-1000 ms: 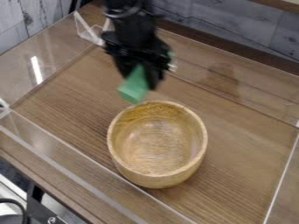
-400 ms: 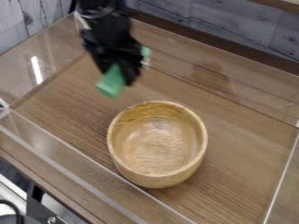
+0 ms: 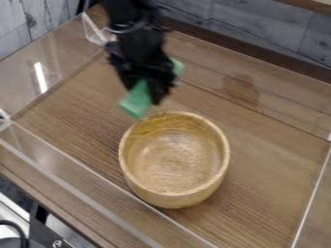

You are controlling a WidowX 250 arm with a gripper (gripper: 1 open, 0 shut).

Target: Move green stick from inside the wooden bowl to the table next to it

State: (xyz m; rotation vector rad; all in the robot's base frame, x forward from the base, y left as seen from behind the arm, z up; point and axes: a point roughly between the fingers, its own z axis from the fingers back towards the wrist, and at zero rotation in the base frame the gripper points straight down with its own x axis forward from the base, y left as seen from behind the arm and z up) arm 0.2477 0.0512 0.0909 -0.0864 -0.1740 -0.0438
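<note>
The lower end of the green stick hangs just above the wooden bowl's rim (image 3: 137, 127), so the robot's gripper should first move the stick to the clear tabletop (image 3: 211, 97) behind the bowl.
The green stick (image 3: 137, 98) hangs tilted in the air, its lower end just above the far-left rim of the wooden bowl (image 3: 158, 192). My black gripper (image 3: 147, 83) points almost straight down and is shut on the stick's middle. The bowl stands in the middle of the brown wood-grain table (image 3: 72, 121), and its inside shows only bare wood. Part of the stick's middle is hidden behind the fingers.
Low clear acrylic walls (image 3: 52, 60) edge the tabletop on the left, front and right. Bare tabletop lies to the left of the bowl and behind it. A grey wood-plank-pattern wall stands at the back.
The gripper carried the stick out to the left of the bowl, then came back right and a little lower, ending near the bowl's far-left rim. The bowl has not moved.
</note>
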